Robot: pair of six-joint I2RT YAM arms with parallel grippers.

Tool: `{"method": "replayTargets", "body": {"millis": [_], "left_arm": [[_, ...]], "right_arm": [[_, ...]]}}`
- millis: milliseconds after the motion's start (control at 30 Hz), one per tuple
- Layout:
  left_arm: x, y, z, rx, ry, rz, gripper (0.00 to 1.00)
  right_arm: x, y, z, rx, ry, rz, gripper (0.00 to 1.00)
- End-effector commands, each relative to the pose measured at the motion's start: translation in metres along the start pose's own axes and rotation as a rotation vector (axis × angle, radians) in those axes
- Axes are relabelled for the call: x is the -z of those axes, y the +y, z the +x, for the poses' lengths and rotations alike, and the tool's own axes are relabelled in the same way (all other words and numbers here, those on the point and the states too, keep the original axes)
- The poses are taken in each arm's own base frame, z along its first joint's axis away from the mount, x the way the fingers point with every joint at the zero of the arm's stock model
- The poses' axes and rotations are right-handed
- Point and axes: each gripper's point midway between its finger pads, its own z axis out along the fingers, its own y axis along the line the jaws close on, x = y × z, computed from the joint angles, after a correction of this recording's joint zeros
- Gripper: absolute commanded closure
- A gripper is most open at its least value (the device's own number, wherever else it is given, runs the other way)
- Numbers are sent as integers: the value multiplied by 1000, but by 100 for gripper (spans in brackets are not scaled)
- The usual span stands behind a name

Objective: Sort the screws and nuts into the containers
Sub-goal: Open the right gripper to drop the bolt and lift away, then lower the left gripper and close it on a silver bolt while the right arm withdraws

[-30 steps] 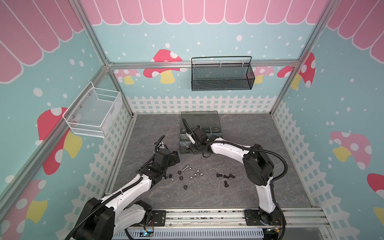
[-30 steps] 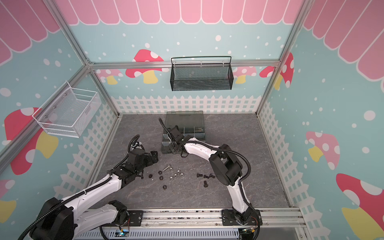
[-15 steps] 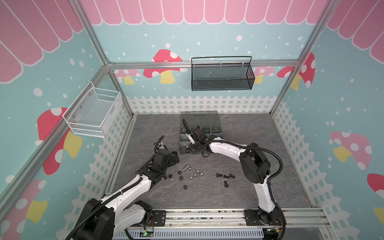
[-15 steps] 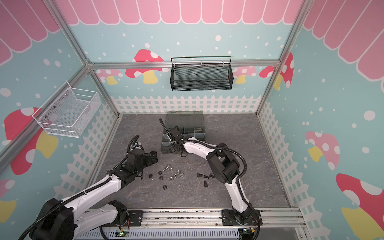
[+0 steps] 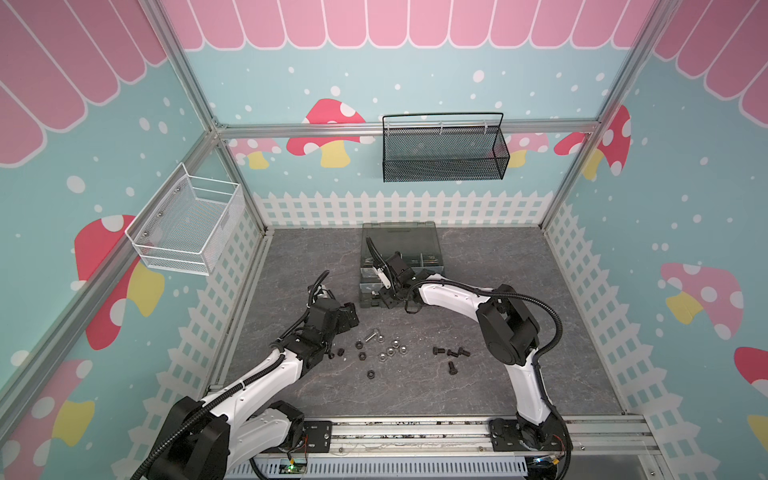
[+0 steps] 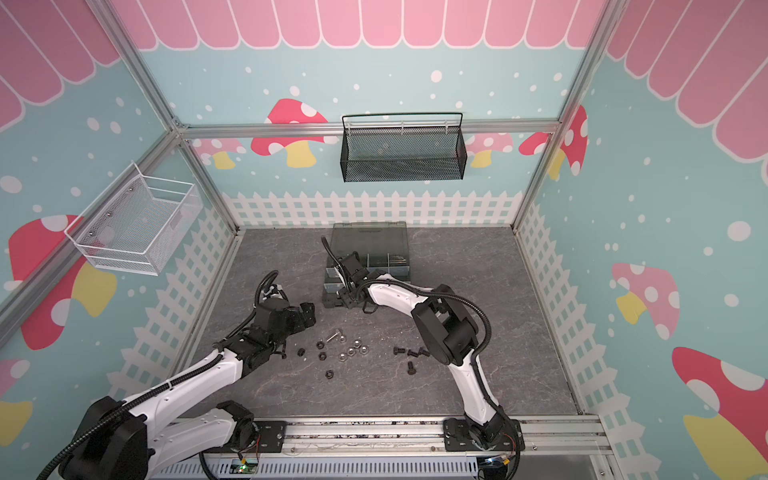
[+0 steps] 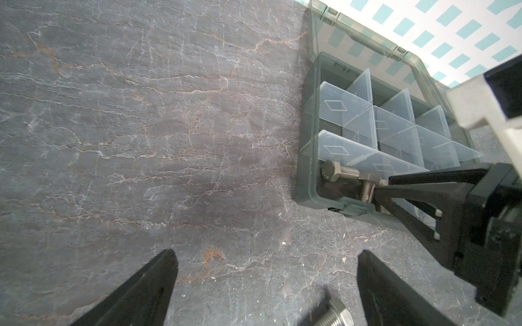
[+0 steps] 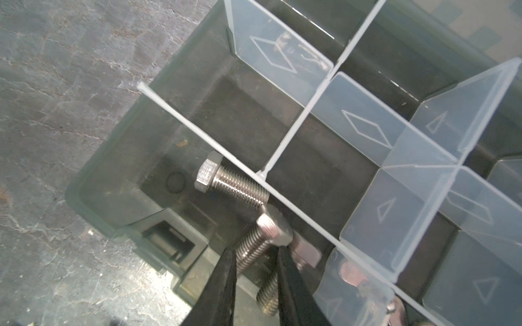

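Observation:
My right gripper should first move out of the way, because it is blocking the front compartment (image 8: 187, 198). My left gripper should then pick up the nearby loose silver screw (image 5: 372, 334) and bring it there.
The dark grey organiser case (image 5: 362, 270) stands open at the back of the table, and its containers (image 8: 353, 129) are split by clear dividers. My right gripper (image 8: 254, 251) hangs over the front-left compartment, jaws a little apart. A silver screw (image 8: 261, 240) lies loosely between them. Two more silver screws (image 8: 234, 183) rest in that compartment. My left gripper (image 7: 267, 254) is wide open and empty above the table, left of the case. One loose silver screw (image 5: 372, 335), silver nuts (image 5: 390, 351), black nuts (image 5: 360, 349) and black screws (image 5: 451, 353) lie mid-table.
A black mesh basket (image 5: 444, 153) hangs on the back wall and a white wire basket (image 5: 187, 228) on the left wall. The case lid (image 5: 399, 237) stands tilted back. White fence panels edge the table. A rail (image 5: 415, 432) runs along the front.
My right gripper's jaws have parted slightly around the silver screw over the front-left compartment, and that arm's elbow has shifted a little. The left arm has not moved.

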Motion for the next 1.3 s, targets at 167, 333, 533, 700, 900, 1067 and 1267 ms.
{"method": "replayTargets", "body": {"millis": [167,333,533,700,900,1067,1267], "left_arm": [[3,-3,-7,10,-14,17,0],[5,-8,-6,-17,-1,45,0],[10,-23,-1,-102,48,117,1],[13,-27,8,-141,101,146,4],[12,-28,24,-189,200,112,11],[10,-32,38,-278,286,42,13],[4,-47,58,-376,384,27,16]], "right_arm": [[12,3,-15,0,-34,-22,71],[28,-2,-24,-5,-66,2,67],[52,-17,-27,-47,-110,61,58],[81,-34,-20,-127,-172,89,49],[112,-61,1,-222,-234,161,33],[137,-85,22,-302,-287,242,15],[164,-104,43,-384,-346,312,2]]}}
